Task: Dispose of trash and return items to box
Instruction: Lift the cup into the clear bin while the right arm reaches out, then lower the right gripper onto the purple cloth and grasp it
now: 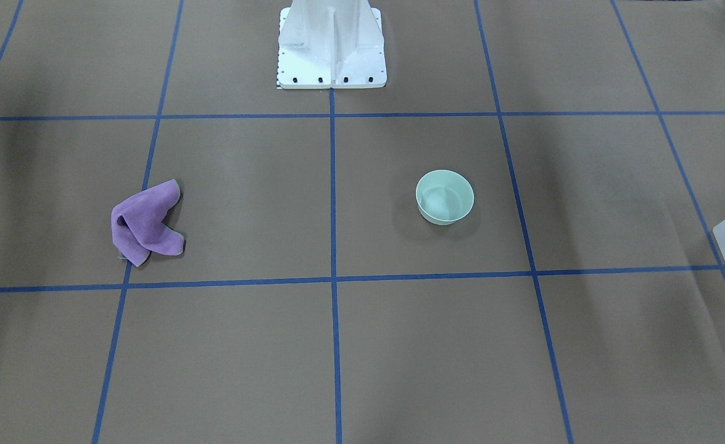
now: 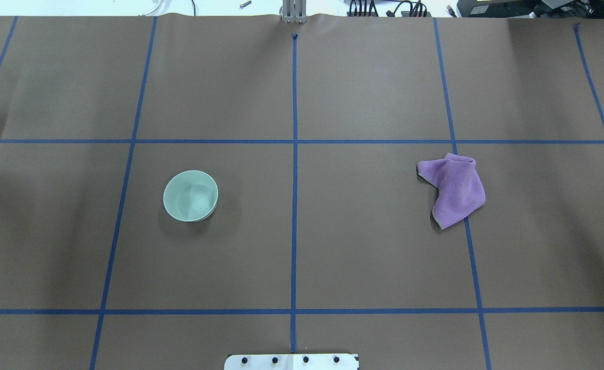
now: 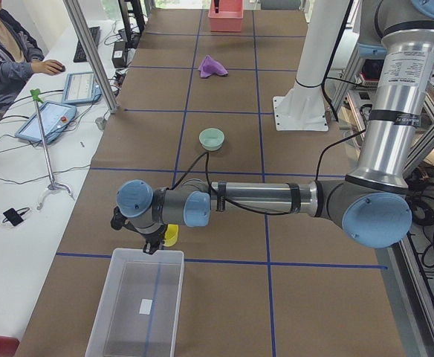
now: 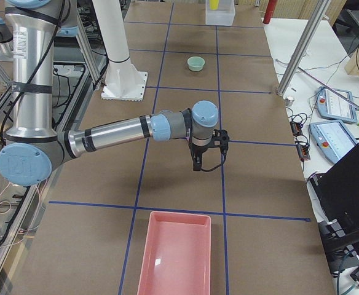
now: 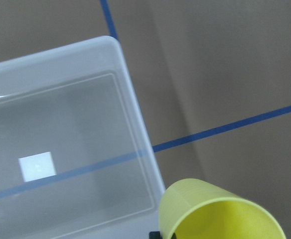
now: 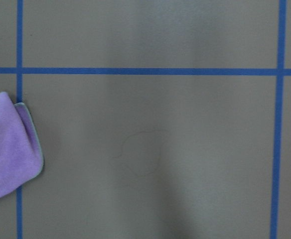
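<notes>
I expect the purple cloth (image 1: 148, 223) to stay bunched, its loose corners hanging down, when I lift and carry it, since it lies gathered in soft folds (image 1: 126, 221).
The small yellow cup (image 5: 220, 214) hangs in my left gripper (image 3: 154, 245) just beside the near corner of the translucent box (image 5: 61, 149), above the table. The gripper is shut on the cup (image 3: 171, 236); its fingers are almost wholly out of the wrist view. The box (image 3: 139, 312) holds only a white label. The mint-green bowl (image 2: 190, 196) stands upright and alone on the table's left half, and shows in the front view (image 1: 444, 196). My right gripper (image 4: 209, 161) hangs open above bare table.
A crumpled purple cloth (image 2: 453, 190) lies on the right half, also at the left edge of the right wrist view (image 6: 8, 154). A pink tray (image 4: 176, 252) stands at the table's right end. The white pedestal (image 1: 331, 49) stands at the robot's side.
</notes>
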Action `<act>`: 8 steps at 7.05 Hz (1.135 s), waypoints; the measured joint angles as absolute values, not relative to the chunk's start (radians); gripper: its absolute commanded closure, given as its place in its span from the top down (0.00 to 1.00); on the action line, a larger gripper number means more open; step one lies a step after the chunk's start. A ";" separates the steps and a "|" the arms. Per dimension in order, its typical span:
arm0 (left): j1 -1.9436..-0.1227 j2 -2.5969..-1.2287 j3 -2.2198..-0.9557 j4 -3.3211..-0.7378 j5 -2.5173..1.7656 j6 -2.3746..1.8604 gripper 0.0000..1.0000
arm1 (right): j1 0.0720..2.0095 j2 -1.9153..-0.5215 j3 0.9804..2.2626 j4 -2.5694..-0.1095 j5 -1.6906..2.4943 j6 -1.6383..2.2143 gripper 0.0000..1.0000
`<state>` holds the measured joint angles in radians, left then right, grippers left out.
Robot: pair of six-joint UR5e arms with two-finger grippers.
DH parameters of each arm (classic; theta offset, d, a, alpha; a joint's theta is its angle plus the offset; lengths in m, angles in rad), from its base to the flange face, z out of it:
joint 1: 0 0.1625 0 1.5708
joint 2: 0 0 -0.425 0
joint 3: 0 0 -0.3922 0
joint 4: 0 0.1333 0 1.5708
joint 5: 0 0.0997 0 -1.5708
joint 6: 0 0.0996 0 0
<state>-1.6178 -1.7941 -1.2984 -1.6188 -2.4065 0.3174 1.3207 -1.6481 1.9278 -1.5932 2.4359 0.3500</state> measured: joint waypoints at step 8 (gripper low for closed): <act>-1.512 -1.947 -0.872 -1.953 -2.352 0.040 0.00 | 0.860 -1.595 1.916 -1.303 2.230 0.900 1.00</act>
<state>-1.5117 -1.9466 -0.8722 -1.9525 -2.3515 0.0402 0.8596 -1.5951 1.9159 -1.3027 2.2298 0.8999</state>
